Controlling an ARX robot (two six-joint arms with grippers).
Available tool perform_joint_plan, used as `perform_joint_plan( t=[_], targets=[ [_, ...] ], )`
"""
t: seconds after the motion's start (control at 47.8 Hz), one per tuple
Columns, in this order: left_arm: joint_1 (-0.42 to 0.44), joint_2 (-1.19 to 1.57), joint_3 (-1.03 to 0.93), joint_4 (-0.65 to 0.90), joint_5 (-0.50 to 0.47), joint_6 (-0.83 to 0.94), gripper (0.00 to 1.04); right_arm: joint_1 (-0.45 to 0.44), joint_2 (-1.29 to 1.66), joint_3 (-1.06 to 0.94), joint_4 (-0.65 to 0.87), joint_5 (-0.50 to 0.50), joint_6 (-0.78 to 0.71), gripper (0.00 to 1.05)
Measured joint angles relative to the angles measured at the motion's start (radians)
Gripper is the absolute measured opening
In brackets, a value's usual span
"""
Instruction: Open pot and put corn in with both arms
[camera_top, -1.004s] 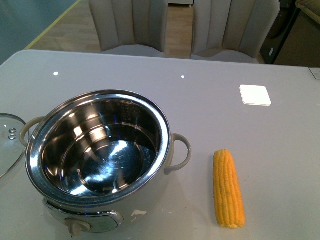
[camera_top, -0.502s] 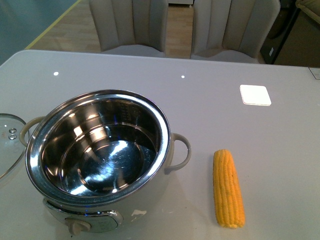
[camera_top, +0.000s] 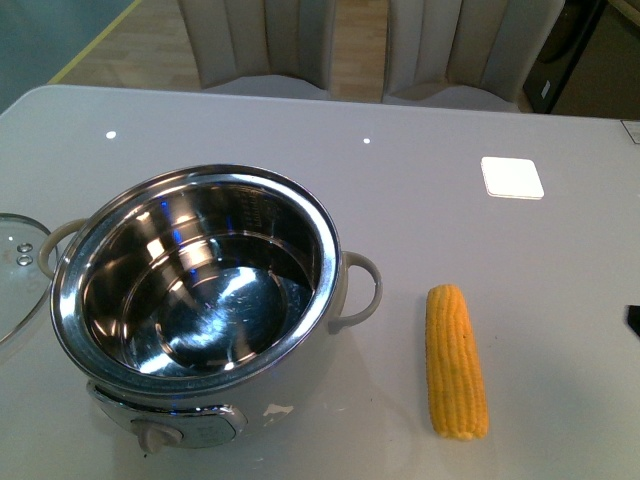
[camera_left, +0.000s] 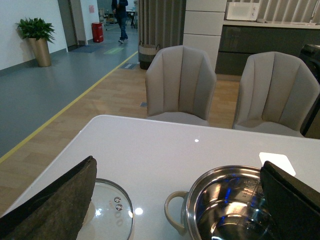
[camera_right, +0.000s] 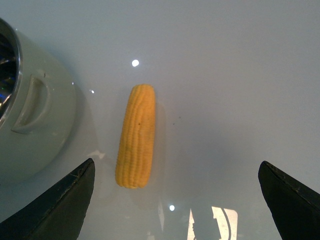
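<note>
I expect the corn to lie fully inside the pot's rim when I lower it in, because the pot's wide opening (camera_top: 198, 278) reaches across more than the corn's length (camera_top: 456, 362).
The pot (camera_top: 215, 176) stands uncovered at the table's left, its steel bowl holding nothing. The corn (camera_top: 456, 362) lies on the table to its right, lengthwise toward me and apart from the pot's side handle (camera_top: 362, 290). My left gripper (camera_left: 177, 161) is open above the table, between the glass lid (camera_left: 112, 207) and the pot (camera_left: 210, 176). One finger (camera_left: 55, 205) is over the lid's side and the other over the bowl. My right gripper (camera_right: 176, 162) is open above the table. The corn (camera_right: 136, 135) lies ahead of it, nearer one finger (camera_right: 65, 205), with the pot (camera_right: 40, 130) beside it.
The lid (camera_top: 15, 275) lies flat at the left table edge. A white square pad (camera_top: 512, 177) sits at the back right. Two beige chairs (camera_left: 181, 82) stand behind the table. A dark bit (camera_top: 634, 320) shows at the front view's right edge.
The whole scene sits slightly higher in the front view than before. A dark bit has come in at the right edge. Pot, lid and corn keep their places on the table.
</note>
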Motion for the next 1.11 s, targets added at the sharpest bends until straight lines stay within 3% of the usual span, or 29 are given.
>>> perform_joint_plan(
  t=[0.146, 0.293, 1.109],
  targets=[
    [0.0, 0.0, 0.0, 0.0, 0.0, 0.0, 0.98, 0.093, 0.357, 0.072, 0.166, 0.076, 0.029, 0.96],
    [0.0, 0.0, 0.0, 0.0, 0.0, 0.0, 0.98, 0.117, 0.561, 0.117, 0.23, 0.126, 0.034, 0.96],
    [0.0, 0.0, 0.0, 0.0, 0.0, 0.0, 0.98, 0.217, 1.018, 0.313, 0.317, 0.038, 0.211, 0.96]
  ],
)
